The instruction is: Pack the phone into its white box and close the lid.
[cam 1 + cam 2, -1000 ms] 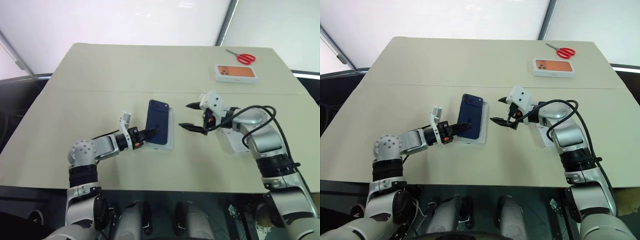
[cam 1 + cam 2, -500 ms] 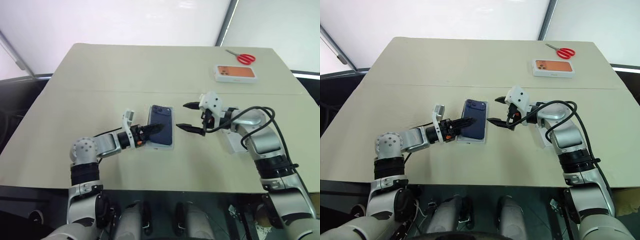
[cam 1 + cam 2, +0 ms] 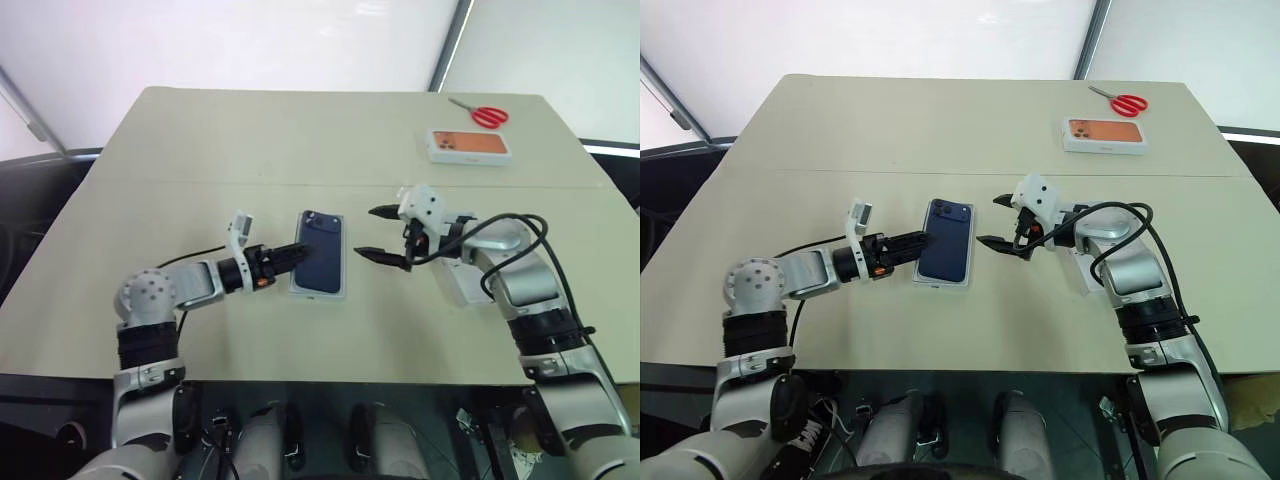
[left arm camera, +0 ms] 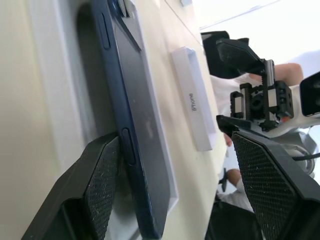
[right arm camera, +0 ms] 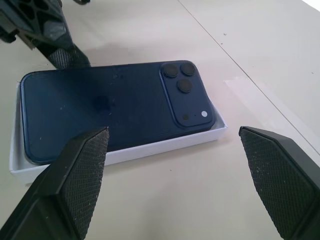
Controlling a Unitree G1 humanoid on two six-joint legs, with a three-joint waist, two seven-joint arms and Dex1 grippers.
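Observation:
Next, I draw out my left gripper's finger, which is at the phone's raised edge (image 4: 115,95), and let the phone settle flat, as it slants in the box.
The dark blue phone (image 3: 322,262) lies back up in the white box (image 3: 318,295) at the table's middle, its camera cluster (image 5: 182,82) at the far end. My left gripper (image 3: 297,252) is open at the box's left side; in the left wrist view one of its fingers (image 4: 102,180) stands beside the phone's edge and the other is well apart from it. Just right of the box, my right gripper (image 3: 369,234) hovers open and empty. The lid (image 3: 455,284) lies on the table beneath my right forearm, partly hidden.
A white box with an orange phone picture (image 3: 471,146) and red scissors (image 3: 488,116) lie at the far right. A seam (image 3: 200,183) crosses the table beyond the arms. The table's front edge is close below both arms.
The phone, held tilted up over the box a second ago, now lies down in it. My left gripper has opened and drawn back to the left. The right arm has kept still.

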